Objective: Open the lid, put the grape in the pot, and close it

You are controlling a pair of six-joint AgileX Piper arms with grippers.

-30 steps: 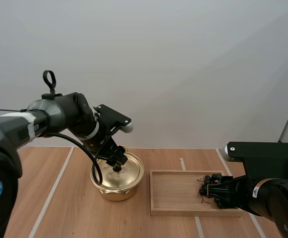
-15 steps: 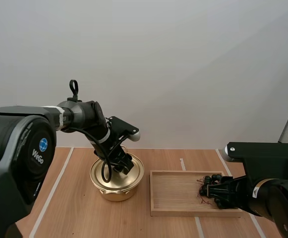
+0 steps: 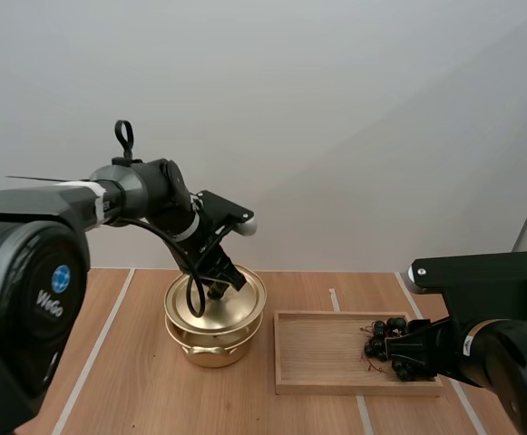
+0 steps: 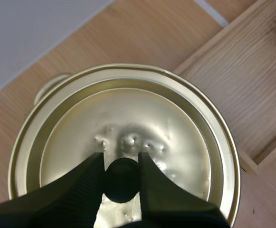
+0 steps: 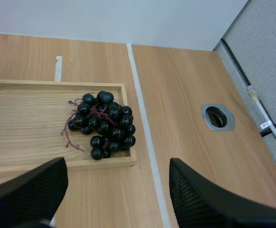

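Purple stems [image 5: 99, 112] run between the dark grapes, so I expect the whole bunch [image 3: 378, 345] to follow together when I carry it to the pot, leaving the tray empty.
The gold pot [image 3: 210, 346] stands on the table left of the wooden tray [image 3: 317, 352]. Its gold lid [image 3: 201, 313] sits slightly raised and tilted above the pot's rim. My left gripper [image 3: 219, 288] is shut on the lid's black knob. In the left wrist view the fingers [image 4: 88, 183] of my left gripper [image 4: 121, 161] pinch the knob [image 4: 121, 180] at the middle of the lid [image 4: 128, 118]. A bunch of dark grapes [image 3: 385, 340] lies at the tray's right end. My right gripper [image 5: 116, 166] hangs open just short of the grapes [image 5: 104, 126], near the tray's [image 5: 23, 109] front edge.
White tape lines [image 3: 95, 349] run across the wooden table. A round metal cable hole [image 5: 217, 117] is set in the tabletop right of the tray. A grey partition [image 5: 266, 61] borders the table on the right.
My left gripper has shut on the lid's knob and the lid has risen a little off the pot, tilting. The right arm has stayed by the grapes.
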